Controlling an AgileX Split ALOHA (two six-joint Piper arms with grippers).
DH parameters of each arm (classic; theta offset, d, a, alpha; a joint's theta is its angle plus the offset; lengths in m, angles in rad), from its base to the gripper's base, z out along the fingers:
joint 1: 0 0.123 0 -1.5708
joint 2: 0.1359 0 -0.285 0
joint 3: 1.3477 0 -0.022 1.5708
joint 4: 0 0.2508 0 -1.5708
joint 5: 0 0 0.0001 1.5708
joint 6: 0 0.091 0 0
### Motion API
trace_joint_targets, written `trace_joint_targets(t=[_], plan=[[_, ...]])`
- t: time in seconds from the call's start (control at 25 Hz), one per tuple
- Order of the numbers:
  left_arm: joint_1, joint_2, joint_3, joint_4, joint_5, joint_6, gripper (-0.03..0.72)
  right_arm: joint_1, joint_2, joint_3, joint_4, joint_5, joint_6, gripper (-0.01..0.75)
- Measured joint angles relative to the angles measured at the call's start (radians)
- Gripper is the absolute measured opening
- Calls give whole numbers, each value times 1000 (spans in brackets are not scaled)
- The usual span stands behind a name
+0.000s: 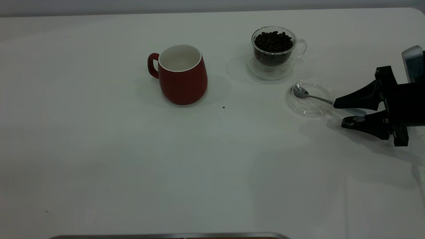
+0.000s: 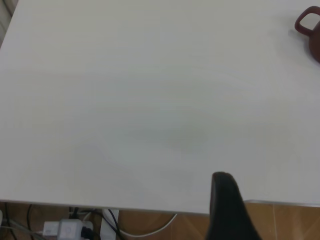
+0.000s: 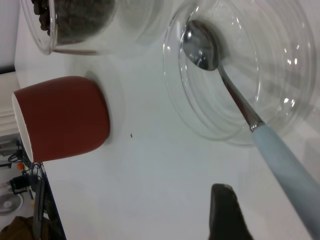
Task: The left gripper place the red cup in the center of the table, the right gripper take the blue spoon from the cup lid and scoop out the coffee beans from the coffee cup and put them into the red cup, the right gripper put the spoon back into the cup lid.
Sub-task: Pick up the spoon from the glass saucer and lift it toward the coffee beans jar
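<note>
Just a few coffee beans (image 1: 273, 41) will come up when the robot scoops, because the blue spoon's bowl (image 1: 300, 92) is small next to the loose heap.
The red cup (image 1: 182, 79) stands upright near the middle of the table (image 1: 132, 166), handle to the left, white inside and nothing in it. The coffee cup (image 1: 275, 61) at the back right holds a heap of coffee beans (image 1: 274, 40). In front of it lies the cup lid (image 1: 312, 109) with the blue spoon (image 1: 315, 98), bowl inside, pale handle sticking out over the rim. My right gripper (image 1: 339, 115) is open, low over the table, one finger on each side of the spoon's handle. In the left wrist view one finger (image 2: 225, 200) of my left gripper shows above the table's near edge, far from the red cup (image 2: 310, 30).
A single dark speck (image 1: 223, 107) lies on the table between the red cup and the lid. A metal strip (image 1: 166, 236) runs along the front edge. Beyond the table edge in the left wrist view are floor, cables and a power strip (image 2: 65, 229).
</note>
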Motion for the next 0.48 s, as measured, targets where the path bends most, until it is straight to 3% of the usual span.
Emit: trace_joint_targets(t=[0.24,0.48], plan=[[0,0,0,0,0,0,500,0,0,0,0,1,2,471],[0,0,0,0,0,0,500,0,0,0,0,1,-1,377]])
